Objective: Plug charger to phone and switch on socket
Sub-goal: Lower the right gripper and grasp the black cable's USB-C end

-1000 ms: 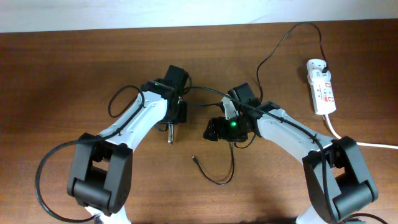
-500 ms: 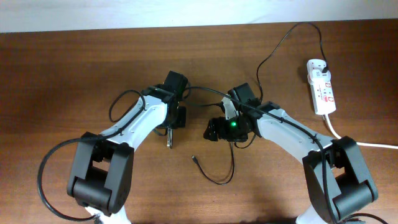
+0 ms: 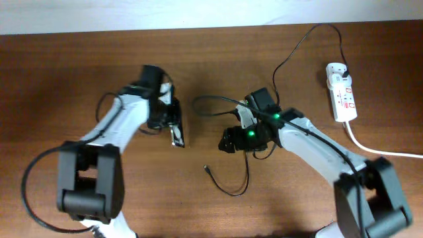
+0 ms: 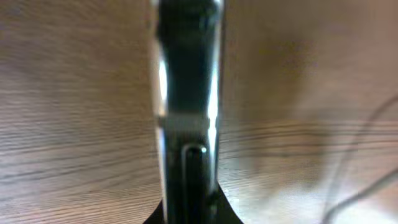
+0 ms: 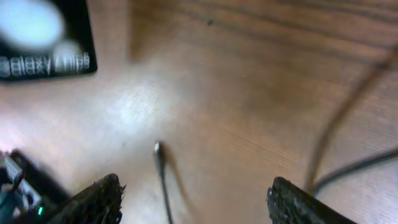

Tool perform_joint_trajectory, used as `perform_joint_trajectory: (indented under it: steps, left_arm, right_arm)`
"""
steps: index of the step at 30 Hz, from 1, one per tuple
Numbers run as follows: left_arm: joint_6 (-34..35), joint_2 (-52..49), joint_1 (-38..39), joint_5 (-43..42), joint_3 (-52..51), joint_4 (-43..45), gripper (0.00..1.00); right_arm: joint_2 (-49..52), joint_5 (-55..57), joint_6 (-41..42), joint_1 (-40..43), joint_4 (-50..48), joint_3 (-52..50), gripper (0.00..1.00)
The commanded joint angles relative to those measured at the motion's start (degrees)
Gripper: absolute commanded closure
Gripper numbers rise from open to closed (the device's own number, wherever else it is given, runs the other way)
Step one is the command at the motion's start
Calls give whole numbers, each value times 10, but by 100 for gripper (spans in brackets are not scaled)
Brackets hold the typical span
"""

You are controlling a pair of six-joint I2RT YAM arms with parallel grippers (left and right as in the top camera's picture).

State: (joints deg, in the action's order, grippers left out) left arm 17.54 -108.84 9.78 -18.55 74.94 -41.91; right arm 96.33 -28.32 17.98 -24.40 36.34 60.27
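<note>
I should tilt the phone's front up, because the phone stands on its long edge [image 3: 177,133] in my left gripper. I need to do this before my right gripper brings the charger's connector tip [image 3: 207,168] over.
The phone [image 3: 177,133] is held up off the table, seen as a thin strip in the overhead view. My left gripper [image 3: 170,119] is shut on it; the left wrist view shows its dark edge [image 4: 186,93] running up from between the jaws [image 4: 189,214]. The right wrist view shows its glossy face with text [image 5: 45,43] at top left. My right gripper [image 3: 227,139] is open and empty, its fingers [image 5: 198,202] astride the charger's connector tip [image 5: 158,148]. The tip lies on the table [image 3: 206,168]. The thin black cable loops back to the white socket [image 3: 342,92] at far right.
The charger's plug [image 3: 344,69] sits in the socket's far end. A thick white cord [image 3: 373,149] runs from the socket off the right edge. The charger cable [image 3: 291,49] arcs across the back right of the table and curls in a loop [image 3: 232,192] near the front.
My left arm has swung left and back, carrying the phone a little left and away from the right gripper. The right arm has shifted a little to the right; the cable tip and socket have stayed put.
</note>
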Motion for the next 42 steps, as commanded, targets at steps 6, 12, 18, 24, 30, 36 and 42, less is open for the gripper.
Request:
perform_joint_trajectory:
  steps: [6,12,18,24,30,36,42]
  left_arm:
    - [-68,27,-106,-216,10,29,100]
    - [-127,20,-106,-303,-13,78,100]
    - [-127,-46,-106,-432,-18,120,100]
    - [-111,-57,-121,-452,-18,129,100]
    - [-111,-57,-126,-454,-18,127,100]
    - [-111,-57,-126,-453,-18,128,100]
    - [-108,-57,-126,-453,-18,130,100]
  right_arm:
    - [-19,114,-26,-93,46,10,4]
    - [-18,110,-26,-94,55,10,9]
    - [-15,122,-57,-120,94,10,34]
    - [24,247,-19,-234,49,10,42]
    - [43,277,-10,-258,13,10,43]
    - [76,278,25,-260,-22,10,60]
    - [76,275,38,-260,-12,10,78]
